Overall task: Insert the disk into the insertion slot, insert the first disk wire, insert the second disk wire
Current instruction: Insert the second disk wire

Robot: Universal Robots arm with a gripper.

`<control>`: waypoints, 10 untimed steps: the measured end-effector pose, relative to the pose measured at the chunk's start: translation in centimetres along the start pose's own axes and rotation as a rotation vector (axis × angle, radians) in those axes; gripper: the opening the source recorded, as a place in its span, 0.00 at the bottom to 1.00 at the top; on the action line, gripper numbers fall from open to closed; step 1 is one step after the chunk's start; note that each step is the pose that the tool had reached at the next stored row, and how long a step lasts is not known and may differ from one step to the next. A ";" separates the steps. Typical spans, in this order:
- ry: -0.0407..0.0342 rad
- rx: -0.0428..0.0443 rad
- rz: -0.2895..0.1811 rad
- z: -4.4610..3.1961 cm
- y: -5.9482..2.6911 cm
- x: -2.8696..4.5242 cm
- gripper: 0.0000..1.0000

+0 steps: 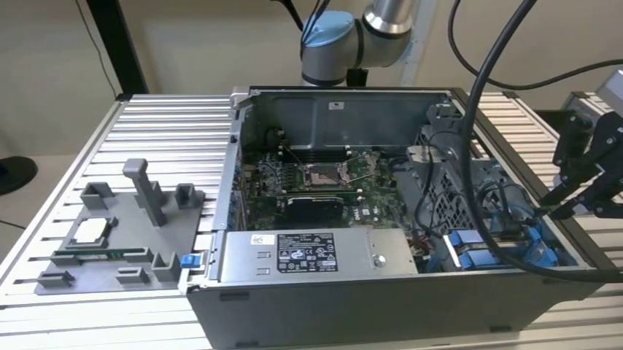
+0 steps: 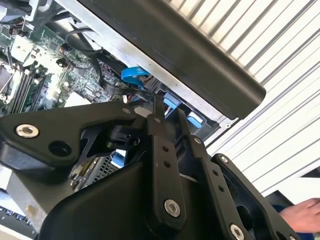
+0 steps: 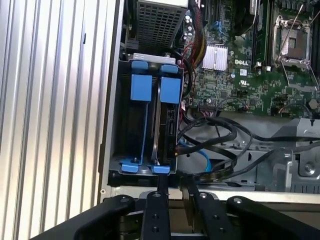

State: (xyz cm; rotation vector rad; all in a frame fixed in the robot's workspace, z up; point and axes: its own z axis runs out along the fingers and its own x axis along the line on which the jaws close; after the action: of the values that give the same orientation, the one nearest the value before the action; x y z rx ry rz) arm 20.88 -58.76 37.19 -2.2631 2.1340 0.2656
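Observation:
My gripper will make the black disk wire (image 3: 212, 175) bend and spread its loops when it carries the wire along the disk, because the wire lies in slack loops (image 3: 232, 136) beside the disk.
The insertion slot (image 3: 142, 125) is a drive bay with bright blue rails in the corner of the open computer case (image 1: 389, 292); in the exterior view the insertion slot (image 1: 482, 251) lies at the near right. The disk (image 3: 169, 120) stands edge-on in the bay's lane nearest the motherboard, with blue carrier tabs at both ends. Black and blue wires (image 3: 215, 150) loop beside it; whether any is plugged in is unclear. My gripper (image 3: 176, 181) hovers just outside the case wall next to the bay, open by a narrow gap with nothing between its fingers. It also appears in the second wrist view (image 2: 169, 112) and the exterior view (image 1: 559, 208).
The green motherboard (image 3: 250, 65) and grey power-supply box (image 1: 311, 255) fill the rest of the case. A thick black cable (image 1: 486, 146) hangs across the case's right side. A grey fixture (image 1: 117, 233) sits on the slotted table at the exterior view's left. A hand (image 2: 300, 212) shows near the gripper.

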 end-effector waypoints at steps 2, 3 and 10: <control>0.0000 -0.0001 -0.001 0.00 -0.07 0.01 1.00; 0.0000 0.0003 -0.001 0.00 -0.08 0.00 1.00; 0.0026 0.0050 -0.005 0.33 -0.16 -0.70 1.00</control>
State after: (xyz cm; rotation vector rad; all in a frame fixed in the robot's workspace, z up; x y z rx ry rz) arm 20.96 -58.01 36.95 -2.2667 2.1279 0.2571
